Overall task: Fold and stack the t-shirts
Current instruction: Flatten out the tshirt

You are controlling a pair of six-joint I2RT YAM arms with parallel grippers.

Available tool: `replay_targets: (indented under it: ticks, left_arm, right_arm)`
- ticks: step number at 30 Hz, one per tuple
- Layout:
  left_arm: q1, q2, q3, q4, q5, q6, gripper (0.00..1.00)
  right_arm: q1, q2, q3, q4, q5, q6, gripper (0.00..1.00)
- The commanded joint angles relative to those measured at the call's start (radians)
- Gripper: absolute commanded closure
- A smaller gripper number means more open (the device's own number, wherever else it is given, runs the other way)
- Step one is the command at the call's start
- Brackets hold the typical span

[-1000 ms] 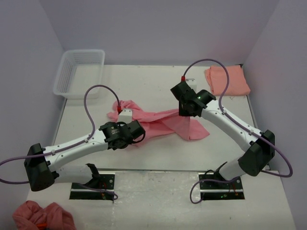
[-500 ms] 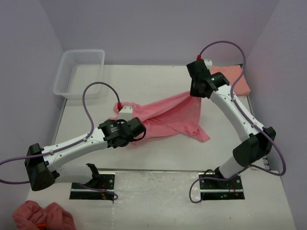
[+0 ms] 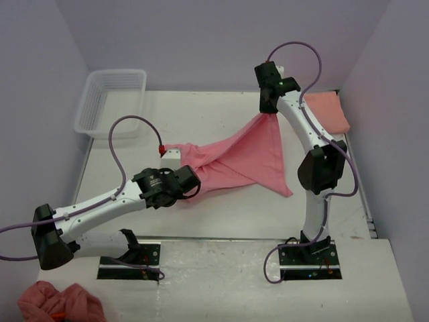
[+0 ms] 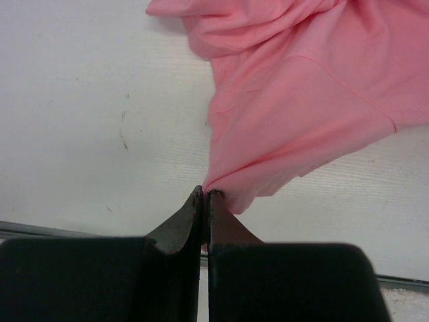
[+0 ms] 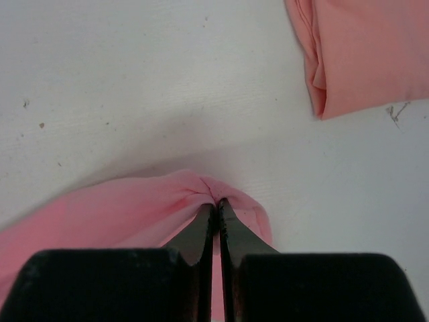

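Observation:
The rose-pink t-shirt runs slantwise to its far corner (image 3: 264,118) in the robot's right gripper, so the right gripper should let it go and grasp the trailing near corner (image 3: 287,192).
The rose-pink t-shirt (image 3: 248,154) is stretched across the middle of the table between both grippers. My left gripper (image 3: 189,176) is shut on its near left edge, seen bunched at the fingertips in the left wrist view (image 4: 206,193). My right gripper (image 3: 268,111) is shut on its far corner and holds it up, as the right wrist view (image 5: 216,201) shows. The shirt's lower right corner trails on the table. The paler salmon-orange t-shirt (image 3: 328,111) lies folded at the far right and also shows in the right wrist view (image 5: 362,54).
A white plastic basket (image 3: 110,100) stands at the far left corner. A crumpled pink cloth (image 3: 60,302) lies off the table at the near left. The table's right edge (image 3: 358,181) runs close beside the right arm.
My right gripper has risen and moved to the far side with the shirt's corner, pulling the crumpled shirt into a taut spread sheet. My left gripper has kept its hold and shifted slightly.

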Motion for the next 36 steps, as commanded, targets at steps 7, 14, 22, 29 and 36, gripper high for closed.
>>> replay_targets:
  ticks: [7, 14, 22, 29, 36]
  left_arm:
    - [-0.007, -0.107, 0.087, -0.202, -0.117, -0.166, 1.00]
    - [-0.007, -0.154, 0.138, -0.202, -0.119, -0.150, 1.00]
    - [-0.006, -0.148, 0.154, -0.203, -0.136, -0.145, 1.00]
    - [-0.006, -0.024, 0.135, -0.096, -0.104, -0.056, 1.00]
    - [-0.006, 0.099, 0.082, 0.019, -0.099, -0.004, 1.00]
  right_arm:
    - [-0.008, -0.145, 0.090, -0.019, 0.030, -0.031, 1.00]
    - [-0.008, -0.207, 0.181, -0.096, 0.049, -0.046, 1.00]
    - [-0.009, -0.241, 0.141, -0.082, 0.052, -0.067, 1.00]
    - [-0.019, -0.076, 0.221, -0.079, -0.015, -0.089, 0.96]
    - [-0.034, 0.182, 0.351, -0.032, -0.098, -0.164, 0.85]
